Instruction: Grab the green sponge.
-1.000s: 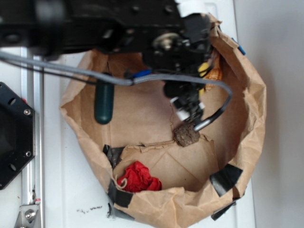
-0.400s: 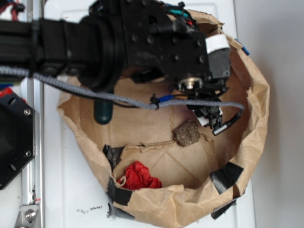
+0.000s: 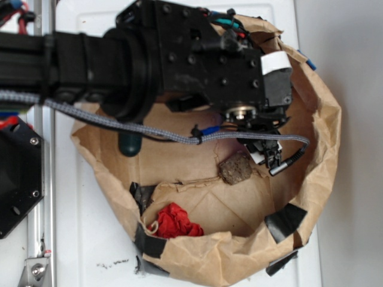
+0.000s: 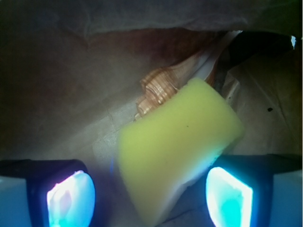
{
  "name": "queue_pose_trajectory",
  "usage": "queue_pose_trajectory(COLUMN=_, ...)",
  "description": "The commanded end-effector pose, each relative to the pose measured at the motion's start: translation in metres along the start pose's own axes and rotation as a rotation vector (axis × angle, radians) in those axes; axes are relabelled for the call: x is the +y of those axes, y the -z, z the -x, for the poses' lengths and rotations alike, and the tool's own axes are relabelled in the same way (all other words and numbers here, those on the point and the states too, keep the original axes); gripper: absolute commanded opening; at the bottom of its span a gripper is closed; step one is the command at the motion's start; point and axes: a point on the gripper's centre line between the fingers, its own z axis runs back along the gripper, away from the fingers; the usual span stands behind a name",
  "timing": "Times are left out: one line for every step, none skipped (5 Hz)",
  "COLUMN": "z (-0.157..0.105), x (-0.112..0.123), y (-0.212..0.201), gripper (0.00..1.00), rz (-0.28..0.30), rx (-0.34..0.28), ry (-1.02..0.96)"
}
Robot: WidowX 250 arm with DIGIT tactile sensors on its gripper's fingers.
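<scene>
My gripper will lift the green sponge, and its loose end (image 4: pixel 209 106) should stay puffed out past a squeezed middle, because thick foam (image 4: pixel 173 146) sticks out beyond the fingers.
In the wrist view the green sponge (image 4: pixel 177 142), a yellow foam wedge, lies tilted on the brown paper, its narrow end reaching down between my two glowing pads. My gripper (image 4: pixel 149 196) is open, with a gap between the sponge and each pad (image 4: pixel 71 198). In the exterior view the gripper (image 3: pixel 266 156) points down into the bag's right side, and the arm hides the sponge.
A brown paper bag (image 3: pixel 323 143) with a rolled rim walls in everything. Inside lie a brown rock-like lump (image 3: pixel 235 168) just left of the gripper, a red cloth wad (image 3: pixel 175 221) at the front and a dark green capsule (image 3: pixel 130 143). A tan ridged object (image 4: pixel 158 90) sits behind the sponge.
The arm has swung over the bag's upper right and come lower, covering the back of the bag. The gripper shifted right of the brown lump, and sits slightly lower than 0.4 s ago.
</scene>
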Motion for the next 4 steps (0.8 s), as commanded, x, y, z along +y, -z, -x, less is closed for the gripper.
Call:
queue_pose_trajectory(z=-0.006, x=0.013, y=-0.012, gripper=1.0, rz=0.03, rx=-0.04, ry=-0.079)
queue_pose_trajectory(z=-0.007, x=0.022, y=-0.018, gripper=1.0, rz=0.071, rx=-0.021, ry=-0.193)
queue_pose_trajectory(z=-0.011, x=0.025, y=-0.02, gripper=1.0, rz=0.081, rx=-0.021, ry=-0.231)
queue_pose_trajectory(z=-0.015, x=0.024, y=-0.019, gripper=1.0, rz=0.079, rx=-0.033, ry=-0.241)
